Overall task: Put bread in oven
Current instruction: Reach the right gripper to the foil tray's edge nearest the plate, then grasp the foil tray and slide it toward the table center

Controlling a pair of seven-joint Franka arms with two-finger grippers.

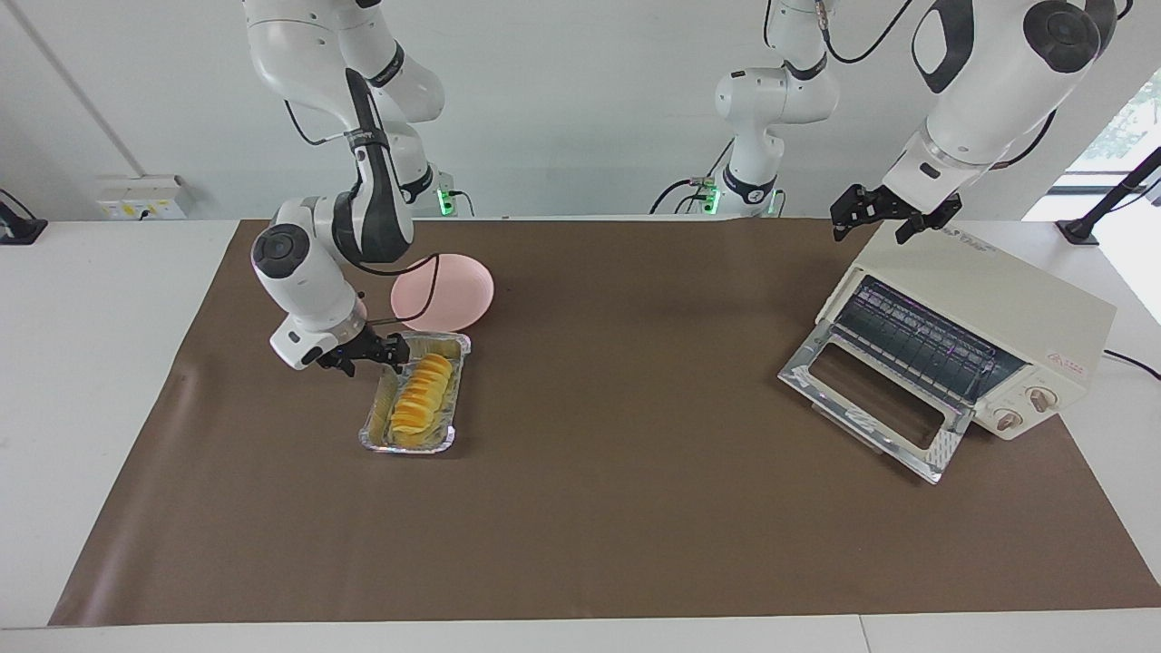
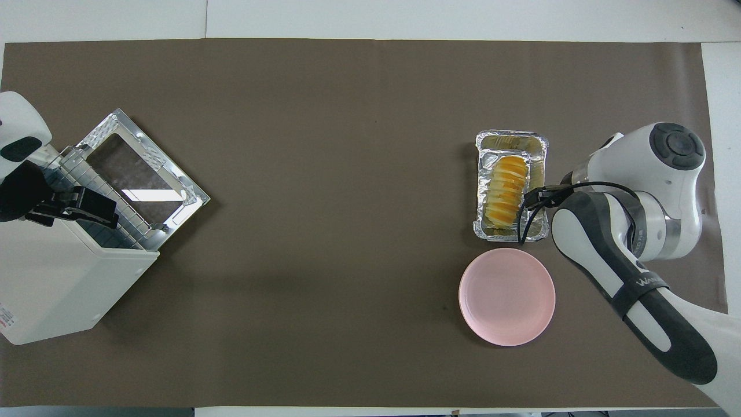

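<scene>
I expect the bread (image 2: 506, 191) to ride along in the tray when I carry the tray by its rim, because the bread sits down inside raised foil walls (image 2: 512, 142).
The bread (image 1: 422, 392) is a row of yellow-orange slices in a silver foil tray (image 1: 451, 441) on the brown mat, toward the right arm's end of the table; it also shows in the overhead view (image 2: 506, 188). My right gripper (image 1: 381, 352) is open and low at the tray's long rim, beside the bread (image 2: 535, 197). The cream-white oven (image 1: 1007, 299) stands at the left arm's end with its glass door (image 1: 871, 399) folded down open. My left gripper (image 1: 893, 216) is open and waits just over the oven's top edge (image 2: 78, 205).
A round pink plate (image 1: 453, 290) lies on the mat beside the foil tray, nearer to the robots (image 2: 506, 295). The brown mat (image 1: 617, 508) covers most of the table between tray and oven.
</scene>
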